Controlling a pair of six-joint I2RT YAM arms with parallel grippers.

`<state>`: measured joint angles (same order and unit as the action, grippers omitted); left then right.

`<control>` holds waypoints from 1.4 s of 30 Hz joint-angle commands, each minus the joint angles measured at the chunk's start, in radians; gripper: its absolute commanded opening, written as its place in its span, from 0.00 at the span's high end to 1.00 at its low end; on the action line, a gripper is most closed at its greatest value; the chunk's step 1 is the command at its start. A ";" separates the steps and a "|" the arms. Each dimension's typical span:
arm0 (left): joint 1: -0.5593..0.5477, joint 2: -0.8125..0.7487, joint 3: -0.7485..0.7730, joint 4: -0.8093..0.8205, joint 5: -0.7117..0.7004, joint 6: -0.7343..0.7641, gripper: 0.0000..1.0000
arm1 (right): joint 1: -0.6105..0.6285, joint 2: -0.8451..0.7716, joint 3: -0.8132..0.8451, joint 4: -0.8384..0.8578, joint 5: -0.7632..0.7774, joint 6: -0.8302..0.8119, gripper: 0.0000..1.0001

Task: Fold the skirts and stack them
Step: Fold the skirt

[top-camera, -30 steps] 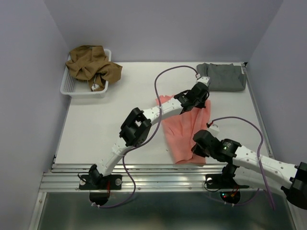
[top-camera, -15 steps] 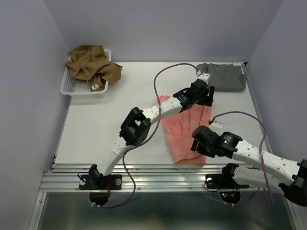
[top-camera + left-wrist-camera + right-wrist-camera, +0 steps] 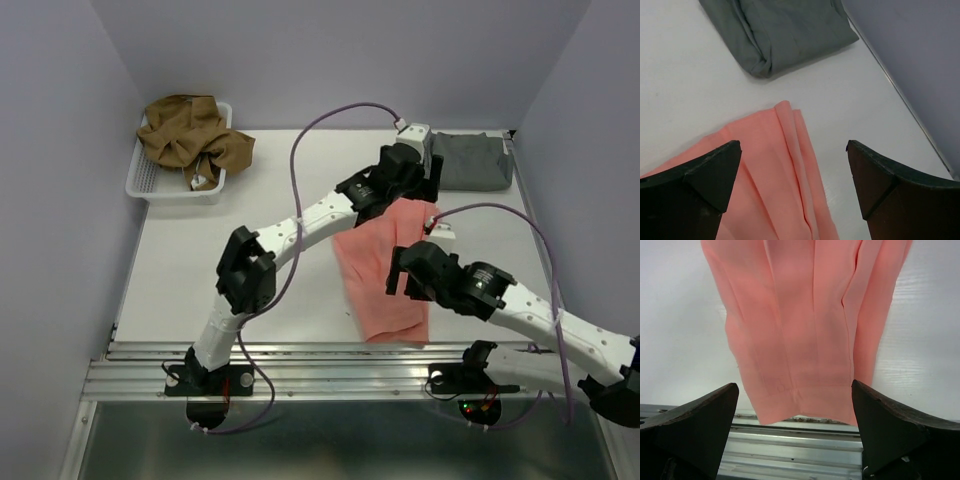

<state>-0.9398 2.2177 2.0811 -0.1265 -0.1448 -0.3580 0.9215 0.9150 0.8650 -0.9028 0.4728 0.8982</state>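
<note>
The salmon-pink skirt has its near hem [image 3: 394,334] pointing at the bar. My left gripper should therefore pull the skirt's far end [image 3: 383,228] toward the basket to turn the skirt crosswise before folding it.
The salmon-pink skirt [image 3: 378,272] lies flat in a long folded strip on the table, right of centre. My left gripper [image 3: 792,145] hangs open above its far right corner [image 3: 785,112], holding nothing. My right gripper [image 3: 795,386] is open over the strip's near hem [image 3: 800,395], also holding nothing. The grey skirt [image 3: 470,160] lies folded at the back right, just beyond the left gripper [image 3: 420,185]. The olive-brown skirt [image 3: 190,135] is bunched up in the basket at the back left. The right gripper [image 3: 403,283] hovers over the strip's right side.
A white mesh basket [image 3: 148,180] stands at the back left corner. An aluminium rail [image 3: 790,450] runs along the table's near edge, right under the salmon hem. Purple walls [image 3: 920,55] close in the right side and back.
Both grippers went from shut to open, letting go of the salmon skirt, and lifted off it. The left arm swung up and back toward the grey skirt.
</note>
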 commanded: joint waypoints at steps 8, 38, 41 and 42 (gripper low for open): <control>0.127 -0.325 -0.415 0.060 -0.064 -0.067 0.01 | -0.071 0.350 0.068 0.324 -0.101 -0.162 0.00; 0.141 -0.236 -0.403 0.054 0.056 -0.038 0.01 | -0.431 0.230 -0.149 0.536 -0.433 -0.372 0.00; 0.141 -0.282 -0.463 0.065 0.065 -0.018 0.01 | -0.431 0.174 -0.092 0.480 -0.483 -0.390 0.00; 0.139 -0.302 -0.479 0.073 0.079 -0.013 0.01 | -0.431 0.151 -0.086 0.469 -0.512 -0.390 0.00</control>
<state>-0.7963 2.0277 1.6543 -0.0837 -0.0891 -0.4000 0.4969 1.1419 0.6933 -0.4019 0.0635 0.5713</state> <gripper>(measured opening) 0.985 0.996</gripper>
